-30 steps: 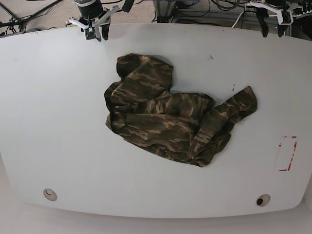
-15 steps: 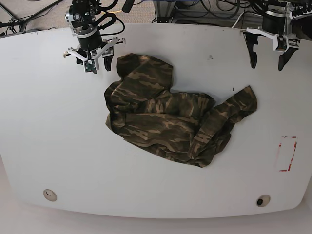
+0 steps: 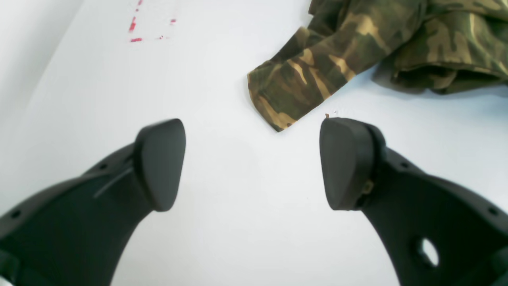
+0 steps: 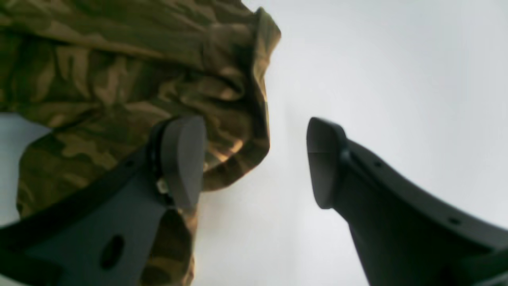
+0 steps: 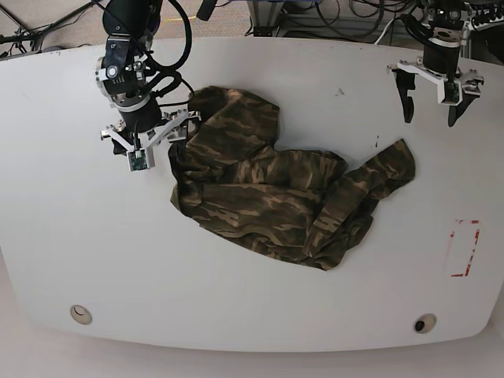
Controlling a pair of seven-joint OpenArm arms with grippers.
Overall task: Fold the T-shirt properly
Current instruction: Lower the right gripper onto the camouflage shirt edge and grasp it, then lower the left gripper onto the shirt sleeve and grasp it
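The camouflage T-shirt point(image 5: 256, 206) is lying in loose, overlapping folds point(image 5: 337, 211), so I expect it will open out into a wide sheet when I raise and swing it.
The camouflage T-shirt point(image 5: 268, 185) lies crumpled in the middle of the white table point(image 5: 79, 236), with one sleeve point(image 5: 390, 165) sticking out to the right. My right gripper point(image 5: 150, 140) hangs open at the shirt's upper left edge. In the right wrist view the right gripper point(image 4: 254, 159) has its left finger point(image 4: 180, 159) over the cloth point(image 4: 131, 79), and a fold edge reaches into the gap. My left gripper point(image 5: 431, 113) is open above the table, beyond the sleeve. In the left wrist view the left gripper point(image 3: 253, 163) holds nothing, and the sleeve tip point(image 3: 301, 83) lies just ahead of it.
A red dashed rectangle point(image 5: 463, 248) is marked on the table near the right edge, and the left wrist view shows these red marks point(image 3: 137, 24) too. Two round holes point(image 5: 79, 314) point(image 5: 425, 324) sit near the front edge. Cables and stands crowd the far side.
Both arms have come forward from the far edge and down towards the T-shirt. Both grippers have opened wider. The shirt has not moved.
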